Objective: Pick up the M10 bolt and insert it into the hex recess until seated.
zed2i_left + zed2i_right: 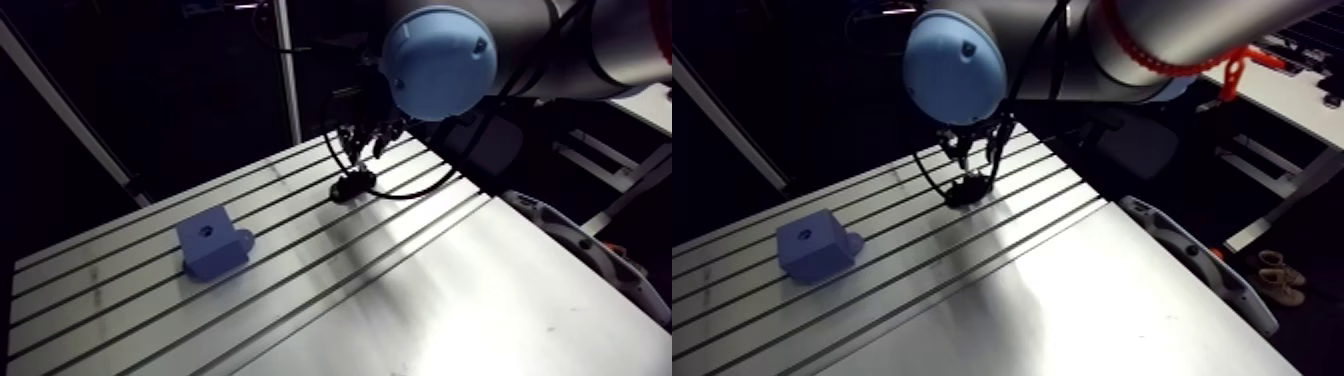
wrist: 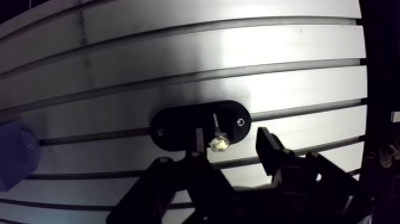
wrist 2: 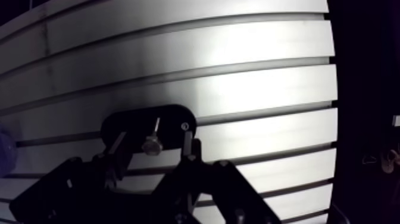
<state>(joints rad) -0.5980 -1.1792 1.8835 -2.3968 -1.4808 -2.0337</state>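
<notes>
The M10 bolt [image 2: 219, 142] will come loose and leave the black oval plate behind when the robot lifts, since screws [image 2: 240, 122] show at both ends of the plate.
A small metal bolt [image 3: 152, 143] rests on a black oval plate [image 2: 178, 126] on the slotted table; its head points toward the gripper and its thin shank points away. My gripper [image 3: 152, 145] hangs low over the plate and is open, one dark finger on each side of the bolt head with a gap to each. In the arm view the gripper [image 1: 365, 145] sits just above the plate [image 1: 352, 185] at the table's far side. The blue block [image 1: 212, 243], with a round recess in its top face, stands apart to the left. Beside the gripper, only its edge [image 2: 16, 156] shows.
The aluminium table [image 1: 420, 290] has long slots running across it. A black cable hangs from the arm in a loop around the gripper [image 1: 964, 190]. A white curved part [image 1: 1192, 260] lies off the table's right edge.
</notes>
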